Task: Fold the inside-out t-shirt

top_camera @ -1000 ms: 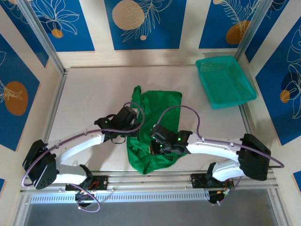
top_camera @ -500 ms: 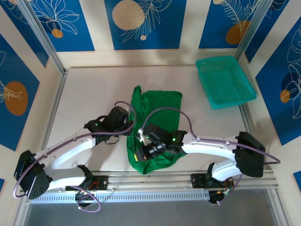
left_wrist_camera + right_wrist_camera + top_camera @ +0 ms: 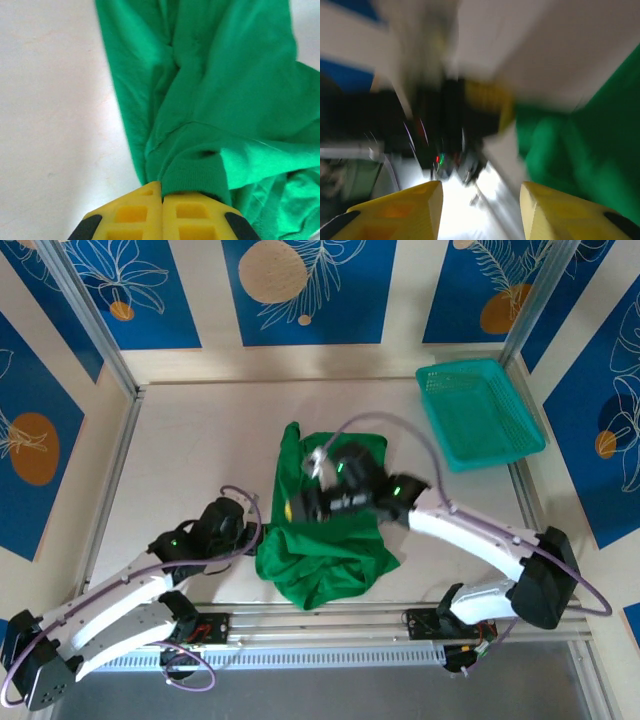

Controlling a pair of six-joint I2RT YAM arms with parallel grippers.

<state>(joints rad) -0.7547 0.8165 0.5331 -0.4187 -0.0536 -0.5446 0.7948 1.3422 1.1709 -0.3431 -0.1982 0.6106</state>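
The left gripper is shut on the t-shirt's ribbed band (image 3: 197, 173) and the t-shirt's far edge (image 3: 324, 438) lies flat, so the robot's right gripper should keep moving to that edge and close.
The inside-out t-shirt (image 3: 335, 552) is a bright green, crumpled heap in the middle of the table, toward the near edge. My left gripper (image 3: 256, 542) is at its left edge. In the left wrist view this gripper (image 3: 161, 189) is shut on a ribbed band of the t-shirt (image 3: 225, 85), with cloth bunched at the yellow fingertips. My right gripper (image 3: 293, 510) hangs over the shirt's upper left part. In the blurred right wrist view it (image 3: 480, 200) is open with nothing between its fingers (image 3: 415, 210), and the green cloth (image 3: 580, 150) lies to its right.
A teal mesh basket (image 3: 480, 412) stands at the back right of the table (image 3: 200, 440). Metal frame posts and rails run along the sides and the near edge. Bare tabletop lies to the left of and behind the shirt.
My right gripper has opened and swung from the shirt's near part toward the far side. My left arm has drawn back to the near left with the cloth, widening the shirt's near part.
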